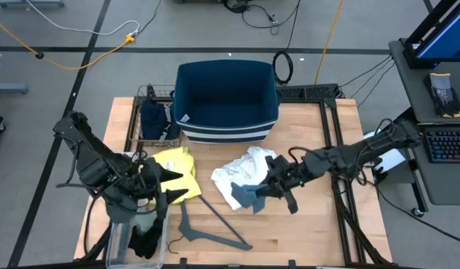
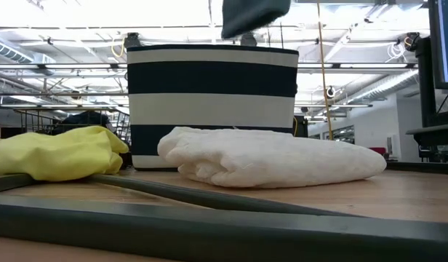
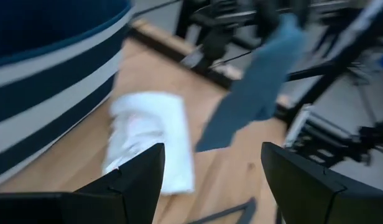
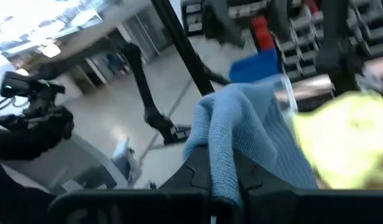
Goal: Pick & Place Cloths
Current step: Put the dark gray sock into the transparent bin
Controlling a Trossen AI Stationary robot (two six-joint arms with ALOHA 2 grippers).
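My left gripper will have the teal sock [image 1: 249,196] drooping past its fingers in a tapered flap when I carry it, because the loose lower end [image 3: 217,135] hangs slack and narrow.
A teal sock [image 1: 249,196] hangs from my right gripper [image 1: 270,185], which is shut on it above the table's middle, over the near edge of the white cloth [image 1: 245,175]. The low view shows the sock [image 2: 253,14] high above the white cloth [image 2: 268,156]. The white cloth lies bunched on the tabletop in front of the navy striped basket [image 1: 226,101]. A yellow cloth [image 1: 179,172] lies to its left. My left gripper [image 3: 210,180] is open above the yellow cloth and points toward the sock [image 3: 260,87], with nothing between its fingers. My right gripper pinches a bunched fold of the teal sock [image 4: 224,168] between its two fingers, several layers together. The fingers reach about level from the table's right side. The sock hangs below and beyond them, slack and lifted clear of the white cloth and the table.
A grey hanger [image 1: 211,232] lies near the front edge. A clear bin [image 1: 118,243] at the front left holds a black cloth [image 1: 145,240]. A wire basket [image 1: 144,93] at the far left holds a navy cloth [image 1: 157,119]. Bare wood shows at the front right.
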